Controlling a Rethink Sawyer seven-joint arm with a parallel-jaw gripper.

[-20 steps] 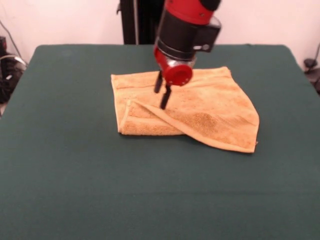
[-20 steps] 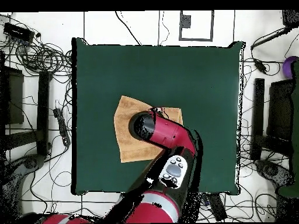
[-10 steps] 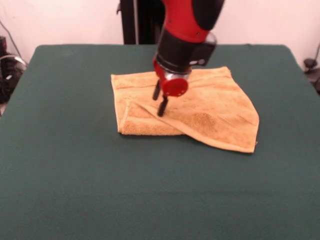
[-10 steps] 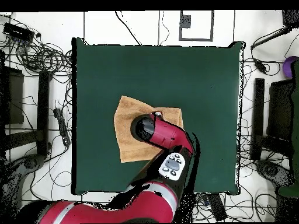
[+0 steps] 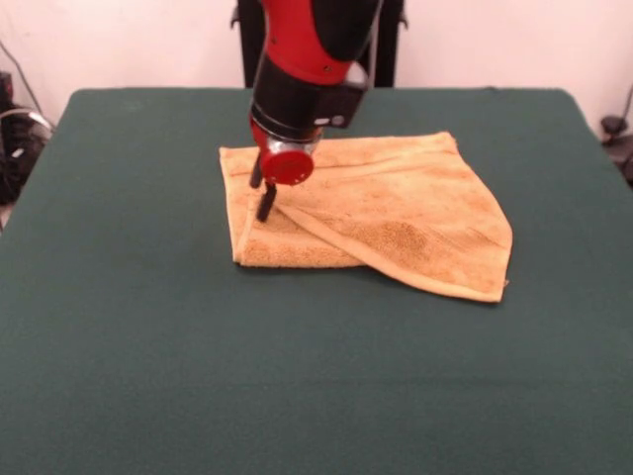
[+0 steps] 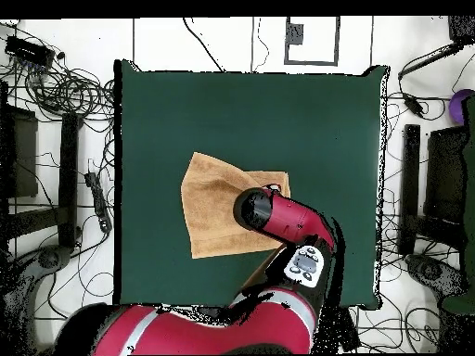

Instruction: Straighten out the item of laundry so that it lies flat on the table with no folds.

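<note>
The towel's hemmed edge runs diagonally across it, so the towel's folded corner will spread out almost flat toward the table's near side when I pull it.
The item of laundry, a golden-tan towel, lies in the middle of the dark green table. One layer is folded over, and its hemmed edge runs diagonally from the left end to the near right corner. My gripper hangs over the towel's left end. Its two black fingers stand slightly apart, tips just above the cloth, and hold nothing. In the overhead view the towel shows on the table, and the arm's red wrist covers the towel's right part and the fingers.
Cables and dark equipment ring the table on the floor. A black stand rises behind the table's far edge. Broad green tabletop surrounds the towel on all sides.
My gripper has moved along the towel toward its left end in the front view, staying low. The towel has kept its shape and place.
</note>
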